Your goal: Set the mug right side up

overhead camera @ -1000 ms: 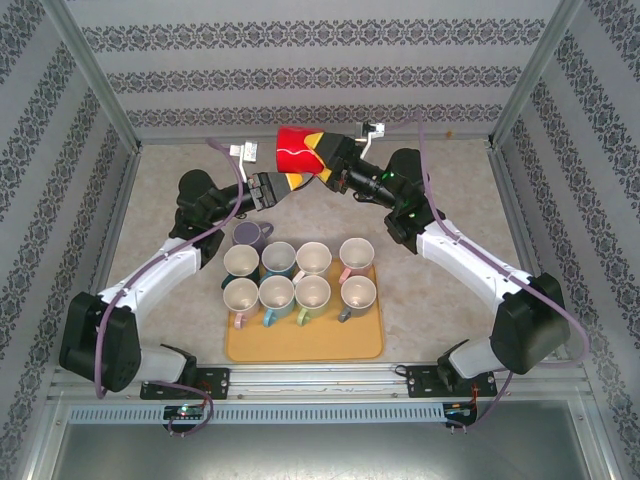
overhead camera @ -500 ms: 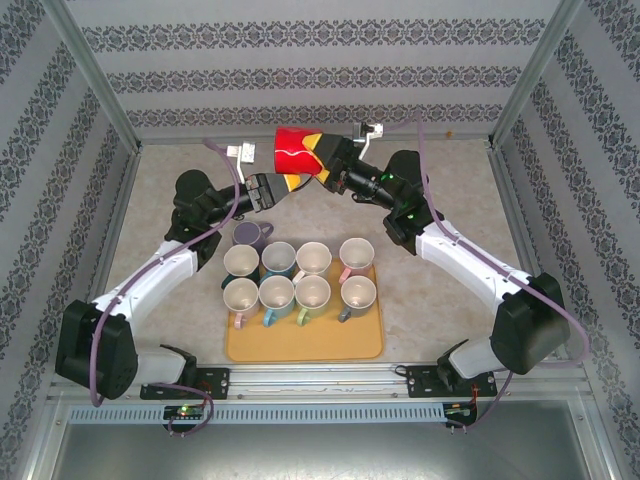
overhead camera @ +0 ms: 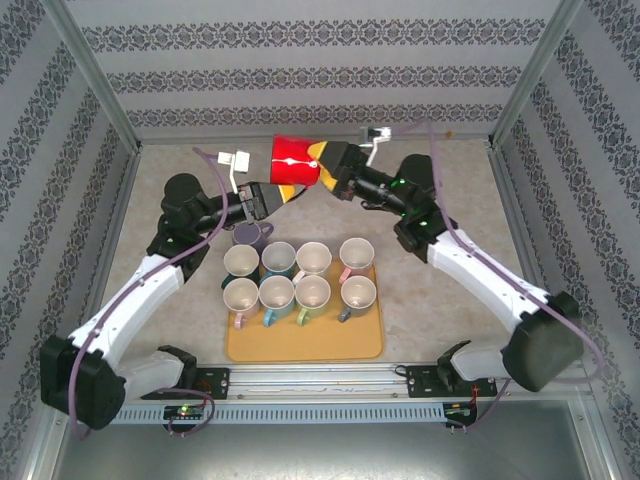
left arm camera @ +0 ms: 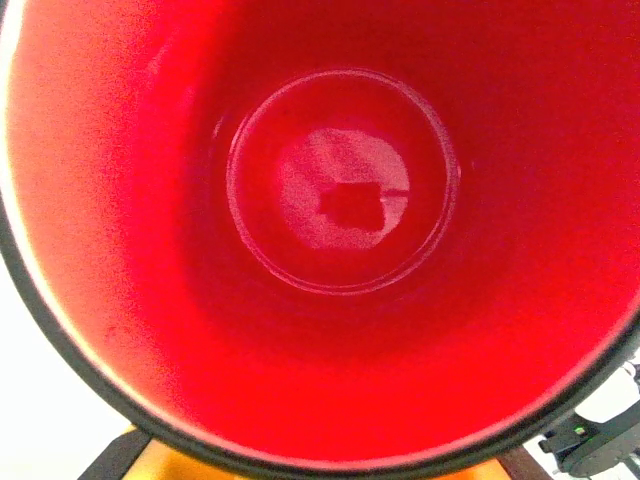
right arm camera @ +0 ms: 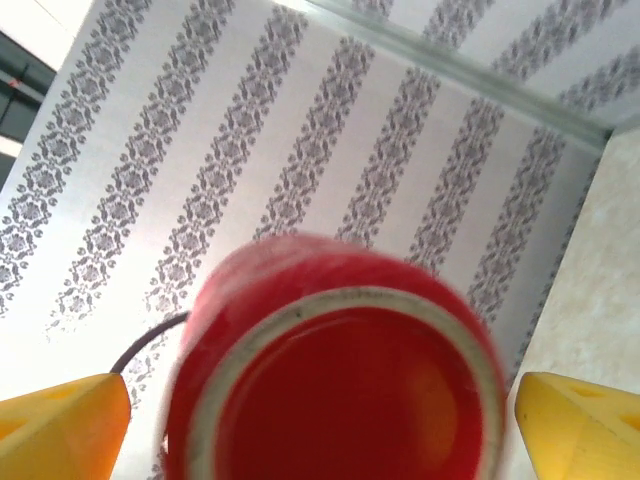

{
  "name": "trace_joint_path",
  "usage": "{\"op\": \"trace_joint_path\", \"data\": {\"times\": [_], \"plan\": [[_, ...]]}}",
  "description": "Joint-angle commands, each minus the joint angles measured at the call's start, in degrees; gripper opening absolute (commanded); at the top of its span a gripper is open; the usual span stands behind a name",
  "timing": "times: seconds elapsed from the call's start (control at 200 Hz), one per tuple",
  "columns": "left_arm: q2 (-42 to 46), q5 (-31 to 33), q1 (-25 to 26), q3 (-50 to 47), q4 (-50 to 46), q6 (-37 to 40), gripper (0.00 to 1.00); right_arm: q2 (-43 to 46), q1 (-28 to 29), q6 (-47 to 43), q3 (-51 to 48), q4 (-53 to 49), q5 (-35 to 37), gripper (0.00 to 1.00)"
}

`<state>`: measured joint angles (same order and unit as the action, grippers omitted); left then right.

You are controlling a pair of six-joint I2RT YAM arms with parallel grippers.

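Observation:
I keep moving my left gripper down to the orange tray's free front (overhead camera: 333,336), as the red mug's opening (left arm camera: 340,240) faces my wrist, and let go of the mug upright there.
The red mug (overhead camera: 293,156) hangs in the air above the back of the table, lying sideways between the two arms. My left gripper (overhead camera: 281,192) is shut on its rim from the lower left. The left wrist view looks straight into the mug's red inside (left arm camera: 340,200), with an orange finger (left arm camera: 150,462) under the dark rim. My right gripper (overhead camera: 322,166) stands open at the mug's base. In the right wrist view the mug's base (right arm camera: 345,385) sits between the two yellow fingertips (right arm camera: 60,425), with a gap on both sides.
An orange tray (overhead camera: 305,347) near the front middle carries several upright mugs in two rows. A purple mug (overhead camera: 250,235) stands on the table just behind the tray's back left corner. Patterned walls and metal posts close in the table.
The right gripper's jaws have opened wide and let go of the mug. The left arm has swung its elbow outward, and the mug stays in its grip, slightly turned.

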<state>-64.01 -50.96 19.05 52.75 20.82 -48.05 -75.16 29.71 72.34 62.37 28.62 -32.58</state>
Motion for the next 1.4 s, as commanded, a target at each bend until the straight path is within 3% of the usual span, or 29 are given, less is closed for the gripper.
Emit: {"op": "trace_joint_path", "data": {"times": [0.0, 0.12, 0.195, 0.315, 0.475, 0.605, 0.734, 1.394], "plan": [[5.7, 3.7, 1.6, 3.6, -11.4, 9.5, 0.00, 7.2, -4.4, -7.7, -1.5, -4.1, 2.7, 0.98], [8.8, 9.2, 8.7, 5.9, -26.5, 19.5, 0.00, 12.6, -8.0, -16.1, -1.5, -14.8, 5.6, 0.98], [9.1, 14.7, 15.9, 8.2, -36.8, 26.3, 0.00, 15.3, -8.4, -24.0, 0.7, -24.6, 9.1, 0.98], [8.7, 27.1, 29.1, 10.0, -49.7, 34.4, 0.00, 19.0, -8.5, -29.6, 0.6, -29.7, 12.7, 0.98], [7.6, 41.3, 45.3, 8.6, -56.8, 36.7, 0.00, 21.9, -9.0, -31.5, -1.5, -31.3, 13.7, 0.98], [2.0, 43.7, 54.2, 7.2, -58.2, 37.5, 0.00, 22.1, -9.0, -31.3, -2.7, -31.1, 12.8, 0.98], [-3.9, 46.1, 56.1, 6.9, -58.2, 37.7, 0.00, 21.9, -8.8, -30.5, -3.7, -30.4, 11.6, 0.98], [-10.8, 49.3, 57.2, -0.7, -55.3, 35.5, 0.00, 21.4, -6.3, -35.0, -6.7, -31.3, 11.8, 0.98]]}}
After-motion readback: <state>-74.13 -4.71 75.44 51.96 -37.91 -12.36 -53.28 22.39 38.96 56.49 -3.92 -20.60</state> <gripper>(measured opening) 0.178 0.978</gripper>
